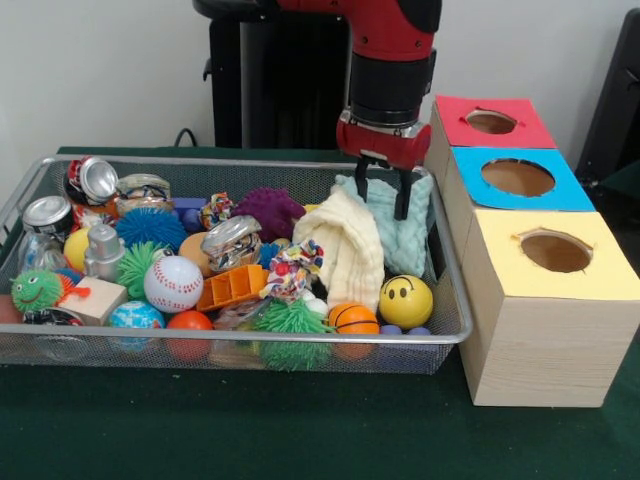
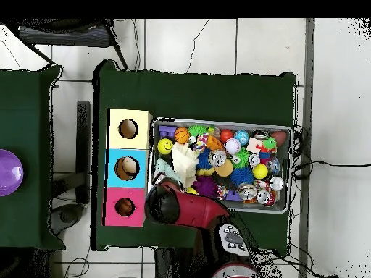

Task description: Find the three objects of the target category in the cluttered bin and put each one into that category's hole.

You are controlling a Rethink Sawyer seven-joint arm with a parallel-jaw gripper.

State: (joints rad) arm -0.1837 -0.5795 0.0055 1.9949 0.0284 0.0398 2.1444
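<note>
The pale green cloth (image 1: 403, 237) is heaped high (image 1: 383, 195) near the bin's rim, so I should expect to find clutter hidden underneath when I lift the cloth away.
The wire mesh bin (image 1: 250, 338) is full of clutter; it also shows in the overhead view (image 2: 293, 171). My gripper (image 1: 383, 195) hangs over the bin's far right corner, just above a pale green cloth (image 1: 410, 235). Its fingers are apart with nothing between them. The red-bordered hole (image 1: 490, 121) is in the farthest wooden box, right of the gripper; in the overhead view the hole (image 2: 124, 207) lies left of my arm (image 2: 174, 208). I cannot make out any plush animal among the clutter.
The blue-bordered hole (image 1: 517, 177) and the yellow-bordered hole (image 1: 556, 252) are in boxes nearer the camera. In the bin lie a cream cloth (image 1: 345, 250), a yellow smiley ball (image 1: 405, 300), a baseball (image 1: 173, 283), cans (image 1: 90, 185) and green spiky balls (image 1: 290, 322).
</note>
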